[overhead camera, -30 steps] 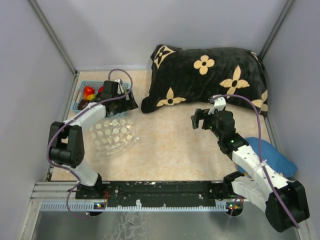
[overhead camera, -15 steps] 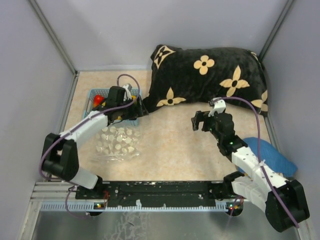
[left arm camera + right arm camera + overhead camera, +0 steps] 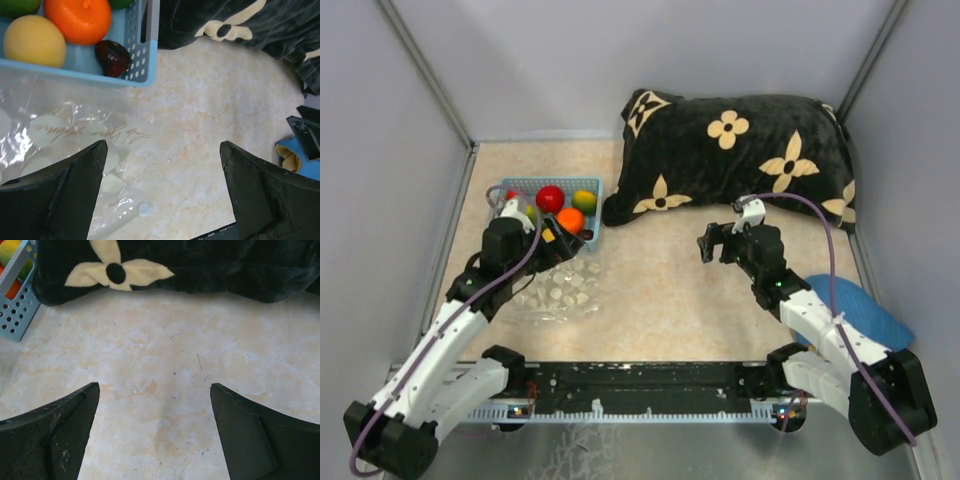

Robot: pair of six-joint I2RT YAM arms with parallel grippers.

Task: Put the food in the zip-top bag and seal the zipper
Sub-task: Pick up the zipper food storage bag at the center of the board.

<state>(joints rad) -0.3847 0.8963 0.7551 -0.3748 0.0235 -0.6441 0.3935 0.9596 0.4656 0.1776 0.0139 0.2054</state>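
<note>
The zip-top bag (image 3: pixel 563 289) will bunch up into folds and trail from my left gripper when I lift it, because the clear film (image 3: pixel 75 125) lies thin and rippled.
The food lies in a light blue basket (image 3: pixel 525 186): a red piece (image 3: pixel 550 197), an orange one (image 3: pixel 570 220), a yellow-green one (image 3: pixel 584 200). The left wrist view shows a yellow piece (image 3: pixel 34 40), the orange one (image 3: pixel 79 19) and a dark brown one (image 3: pixel 112 57). The dotted clear zip-top bag (image 3: pixel 558 292) lies flat just in front of the basket, with its edge strip (image 3: pixel 120 215) by my left finger. My left gripper (image 3: pixel 556 248) is open and empty over the bag's far edge (image 3: pixel 162 192). My right gripper (image 3: pixel 713 243) is open and empty above the bare table (image 3: pixel 155 405).
A black pillow with cream flowers (image 3: pixel 740 150) lies at the back, its left end touching the basket. A blue cloth (image 3: pixel 865 305) lies by the right arm. Grey walls close in the left, back and right sides.
My left arm has pulled back from over the basket toward the near left, uncovering the fruits. The bag has shifted and flattened a little. The right gripper has barely moved.
</note>
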